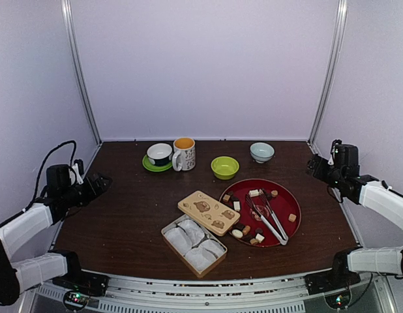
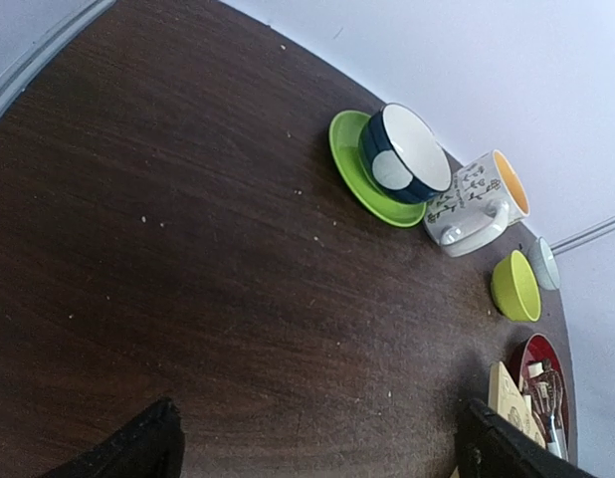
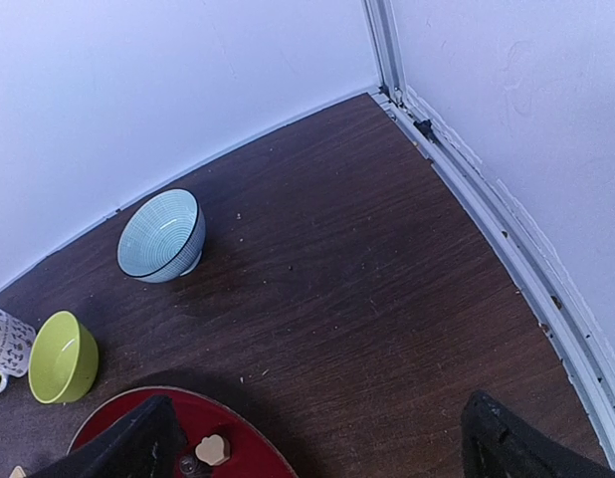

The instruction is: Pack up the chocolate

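The bear-printed lid's corner [image 1: 181, 205] sticks out from the tin box and has open space before it [image 1: 146, 202], so my left gripper continues to go in until its fingers close there.
Several small chocolates [image 1: 249, 229] in tan, dark brown and cream lie scattered on a round red plate [image 1: 292, 198], with silver tongs [image 1: 269, 217] lying across it. One tan piece [image 3: 213, 449] shows in the right wrist view. An open tin box [image 1: 195, 246] holding white paper liners stands to the left of the plate, its bear-printed lid [image 1: 208, 212] leaning beside it. My left gripper [image 1: 100, 184] is open and empty at the far left edge. My right gripper [image 1: 313, 163] is open and empty at the far right, beyond the plate.
At the back stand a dark blue cup [image 1: 160, 154] on a green saucer [image 1: 152, 165], a patterned mug [image 1: 184, 154], a lime bowl [image 1: 225, 167] and a pale blue bowl [image 1: 262, 152]. White walls and metal rails enclose the table.
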`<state>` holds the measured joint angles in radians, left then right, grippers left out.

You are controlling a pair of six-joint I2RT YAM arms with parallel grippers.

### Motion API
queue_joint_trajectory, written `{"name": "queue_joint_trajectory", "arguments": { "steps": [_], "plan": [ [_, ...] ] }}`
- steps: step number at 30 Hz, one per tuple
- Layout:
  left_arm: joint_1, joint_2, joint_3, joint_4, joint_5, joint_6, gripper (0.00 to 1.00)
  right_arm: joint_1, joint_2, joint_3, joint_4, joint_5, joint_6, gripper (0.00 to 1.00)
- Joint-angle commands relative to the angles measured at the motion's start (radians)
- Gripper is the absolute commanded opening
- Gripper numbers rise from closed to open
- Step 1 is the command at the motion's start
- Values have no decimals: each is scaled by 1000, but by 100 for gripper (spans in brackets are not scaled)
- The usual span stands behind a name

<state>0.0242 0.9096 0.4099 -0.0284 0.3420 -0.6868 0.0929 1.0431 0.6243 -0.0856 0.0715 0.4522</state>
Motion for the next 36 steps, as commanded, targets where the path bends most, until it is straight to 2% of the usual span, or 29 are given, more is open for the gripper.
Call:
{"name": "queue_joint_trajectory", "arguments": {
  "steps": [1,10,19,28,36],
  "plan": [
    [-3,31,34,2,61,50,98,-5,-3,-15,27,-18,-5,100],
    [-4,85,22,87,249,70,98,-5,0,-10,22,-20,-24,100],
    [-9,137,8,136,304,37,97,-5,5,-9,39,-44,-21,99],
    [-154,230,10,275,292,-55,98,-5,9,-7,42,-69,-21,99],
    [-235,305,33,349,259,-162,98,-5,9,0,43,-82,-25,99]
  ]
}}
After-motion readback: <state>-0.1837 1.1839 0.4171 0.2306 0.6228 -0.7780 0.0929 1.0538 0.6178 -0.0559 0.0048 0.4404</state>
